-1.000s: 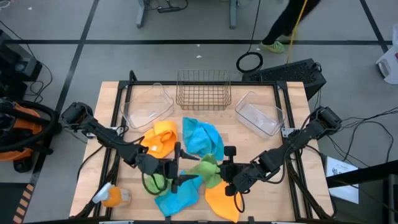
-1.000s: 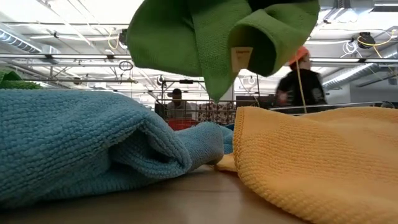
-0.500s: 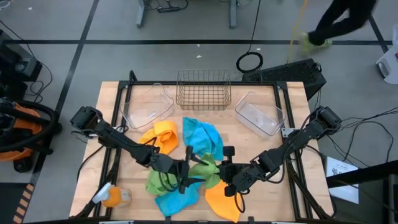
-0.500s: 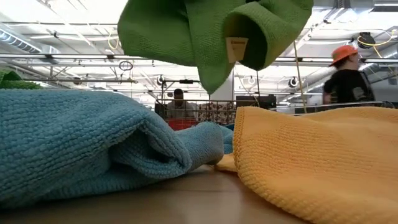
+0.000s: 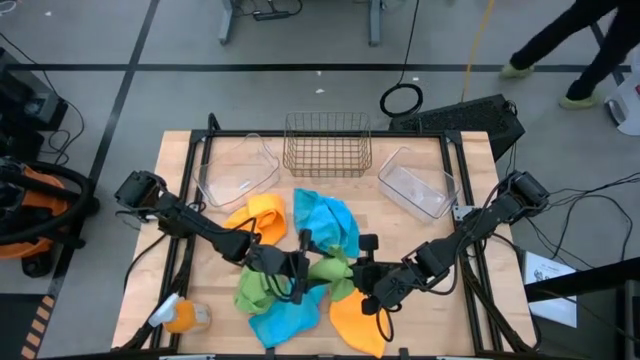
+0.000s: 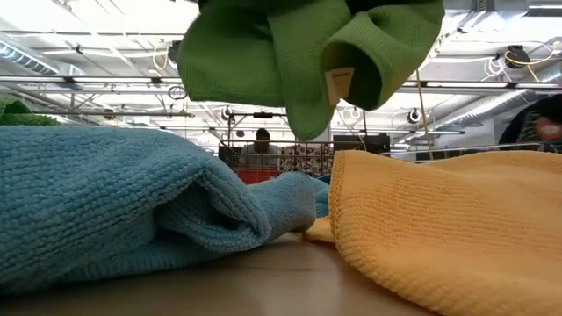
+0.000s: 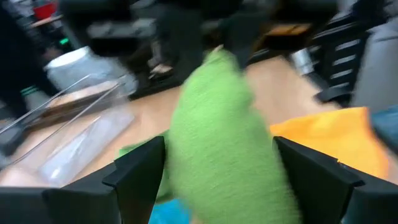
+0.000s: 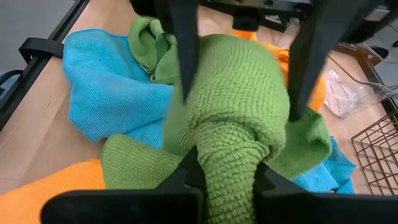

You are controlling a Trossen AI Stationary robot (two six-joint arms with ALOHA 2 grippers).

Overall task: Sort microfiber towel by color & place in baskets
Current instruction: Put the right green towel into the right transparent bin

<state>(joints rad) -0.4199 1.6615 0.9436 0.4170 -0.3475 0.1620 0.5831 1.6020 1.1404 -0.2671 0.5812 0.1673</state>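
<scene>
The green towel is hanging bunched up from a rolled fold in my right gripper [image 8: 227,167], so its raised hump [image 8: 239,81] should be pinched by my left gripper before my right gripper opens.
A green towel [image 5: 330,272] hangs bunched between my two grippers near the table's middle, with a white label [image 6: 338,83] on its lower fold. My right gripper [image 5: 358,272] is shut on it. My left gripper [image 5: 305,262] is open, one finger [image 8: 183,62] on either side of the towel's far hump [image 7: 217,143]. A second green towel [image 5: 250,290], two blue ones [image 5: 325,222] [image 5: 285,320] and two orange ones [image 5: 258,218] [image 5: 358,322] lie on the table. A copper wire basket [image 5: 327,145] and two clear bins [image 5: 237,170] [image 5: 418,183] stand along the far edge. My right gripper [image 8: 227,171] pinches a bunched, rolled fold of the green towel [image 8: 227,149] between its two fingers, coming level from the table's right side. The towel is lifted; its lower folds [image 6: 299,96] hang clear above the blue and orange towels. My left gripper: I cannot tell whether its fingers touch the towel.
A blue towel [image 6: 132,202] and an orange towel [image 6: 448,228] lie heaped under the raised green one. An orange-and-clear object [image 5: 180,316] lies at the table's near left corner. A person walks on the floor beyond the far right corner.
My left gripper has moved toward the table's right, up to the green towel held by my right gripper, and now has a finger on each side of it. The green towel has stayed lifted, swaying a little. A person beyond the table has walked to the right.
</scene>
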